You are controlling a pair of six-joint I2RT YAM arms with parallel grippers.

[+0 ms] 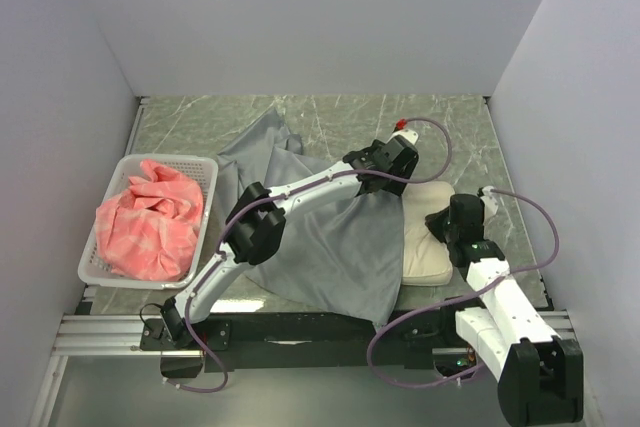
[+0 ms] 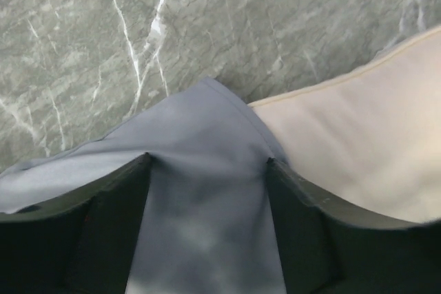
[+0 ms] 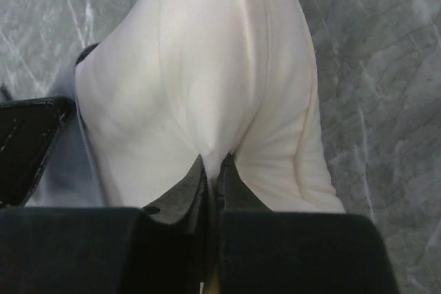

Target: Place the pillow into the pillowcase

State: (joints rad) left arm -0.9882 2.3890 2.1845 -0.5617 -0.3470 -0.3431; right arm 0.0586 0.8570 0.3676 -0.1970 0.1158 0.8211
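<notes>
I need to grip the pillowcase's far corner with my left gripper and pull it over the pillow, because the right end of the cream pillow still sticks out past the grey pillowcase's edge.
The grey pillowcase lies spread over the middle of the table, with the cream pillow flat against its right edge. My left gripper reaches across to the pillowcase's far right corner. In the left wrist view it stands open, both fingers pressed down on the grey pillowcase, with the pillow just to their right. My right gripper sits at the middle of the pillow's right side. In the right wrist view it is shut, pinching a fold of the pillow.
A white lattice basket holding a pink-red checked cloth stands at the left. The table is grey-green marble, walled at the back and sides. Cables loop off both arms near the front edge.
</notes>
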